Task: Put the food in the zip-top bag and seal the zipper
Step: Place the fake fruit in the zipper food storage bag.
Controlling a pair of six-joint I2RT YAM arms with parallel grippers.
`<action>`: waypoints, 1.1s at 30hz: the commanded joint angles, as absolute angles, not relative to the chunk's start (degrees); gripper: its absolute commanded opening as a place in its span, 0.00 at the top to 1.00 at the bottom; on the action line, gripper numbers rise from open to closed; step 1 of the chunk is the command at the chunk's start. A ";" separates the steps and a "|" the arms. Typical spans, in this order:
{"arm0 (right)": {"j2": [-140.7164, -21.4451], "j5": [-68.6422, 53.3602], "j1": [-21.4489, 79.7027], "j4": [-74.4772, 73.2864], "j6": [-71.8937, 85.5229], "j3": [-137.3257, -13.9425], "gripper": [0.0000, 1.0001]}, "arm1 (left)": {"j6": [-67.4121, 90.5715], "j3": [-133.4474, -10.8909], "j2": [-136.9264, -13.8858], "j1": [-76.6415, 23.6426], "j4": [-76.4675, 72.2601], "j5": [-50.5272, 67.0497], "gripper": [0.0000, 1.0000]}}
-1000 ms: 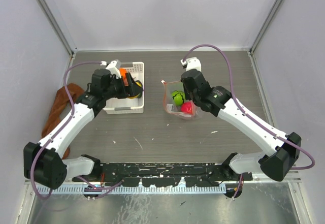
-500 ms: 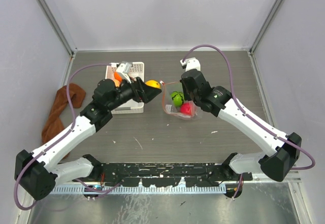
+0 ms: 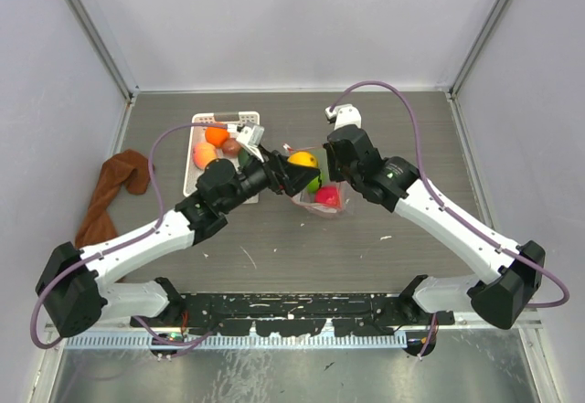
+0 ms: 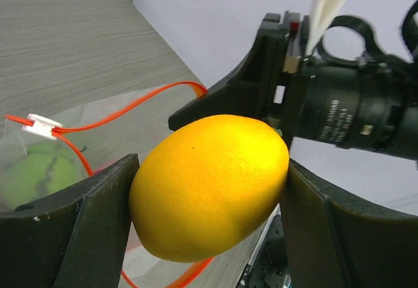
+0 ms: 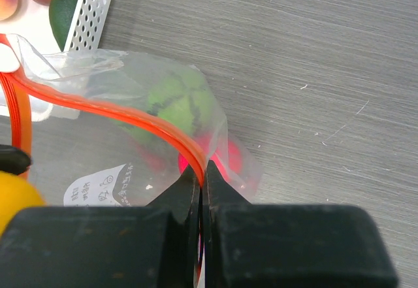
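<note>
I should keep moving the yellow lemon down toward the magenta-red fruit (image 3: pixel 327 196) with my left gripper, because the bag's opening (image 4: pixel 123 145) is wide open under the lemon. I should let go once the lemon is inside.
My left gripper (image 3: pixel 302 173) is shut on a yellow lemon (image 3: pixel 303 160), large in the left wrist view (image 4: pixel 209 187), and holds it over the open mouth of the clear zip-top bag (image 3: pixel 320 197). My right gripper (image 5: pixel 204 170) is shut on the bag's red-orange zipper strip (image 5: pixel 130 121), holding the mouth open. Inside the bag lie a bright green fruit (image 5: pixel 173 102) and a magenta-red fruit (image 5: pixel 219 157). The zipper's white tab (image 4: pixel 39 126) shows in the left wrist view.
A white slotted basket (image 3: pixel 196 129) at the back left holds an orange fruit (image 3: pixel 217 136), a peach-pink one (image 3: pixel 205 154), a maroon one (image 3: pixel 231 146) and a dark green one. A brown cloth (image 3: pixel 108 193) lies by the left wall.
My left gripper has carried the lemon from the basket rightward to above the bag's mouth. The right gripper has stayed holding the bag's zipper edge.
</note>
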State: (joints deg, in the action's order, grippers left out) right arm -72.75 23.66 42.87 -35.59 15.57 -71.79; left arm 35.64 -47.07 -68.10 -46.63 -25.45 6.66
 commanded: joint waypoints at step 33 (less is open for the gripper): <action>-69.08 19.78 42.56 -30.23 17.05 -70.58 0.95 | 15.23 -50.00 -74.53 -52.76 -21.74 5.68 0.14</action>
State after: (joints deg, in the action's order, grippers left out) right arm -71.11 19.75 42.85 -33.85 16.47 -69.82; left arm 16.71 -47.66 -77.95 -52.51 -21.98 6.33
